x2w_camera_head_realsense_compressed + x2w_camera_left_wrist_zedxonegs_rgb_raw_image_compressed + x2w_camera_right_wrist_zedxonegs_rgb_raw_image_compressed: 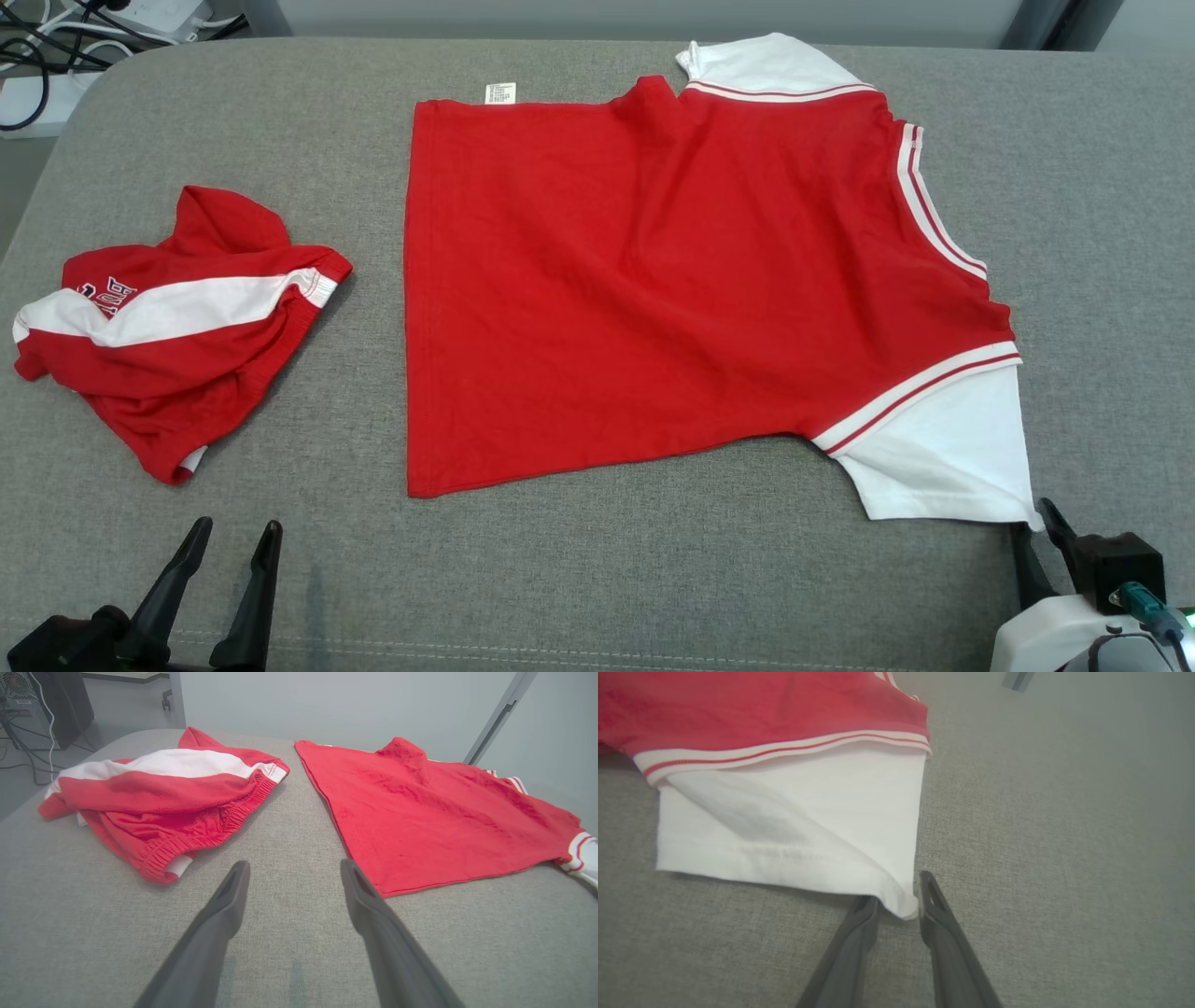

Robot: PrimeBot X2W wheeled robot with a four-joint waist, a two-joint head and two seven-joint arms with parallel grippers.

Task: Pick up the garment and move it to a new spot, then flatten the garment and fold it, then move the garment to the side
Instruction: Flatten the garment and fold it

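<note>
I expect the near white sleeve (943, 448) to land across the garment's red body when I fold the garment's near edge over, because the sleeve juts out (835, 457) past that edge.
The garment (653, 280) is a red T-shirt with white sleeves, spread flat across the middle of the grey table (653, 579); its red body also shows in the left wrist view (430, 812). My right gripper (1032, 518) is at the near right corner of the shirt. In the right wrist view its two fingers stand either side of the white sleeve (784, 826), at that sleeve's corner, right gripper (899, 891) partly closed with a narrow gap left. My left gripper (236, 525) rests open over bare table near the front edge, left gripper (294, 863) holding nothing.
A crumpled pair of red shorts with a white stripe (168, 327) lies at the table's left, shorts (168, 807) just ahead and left of my left fingers. Cables and a power strip (56, 47) sit beyond the far left corner.
</note>
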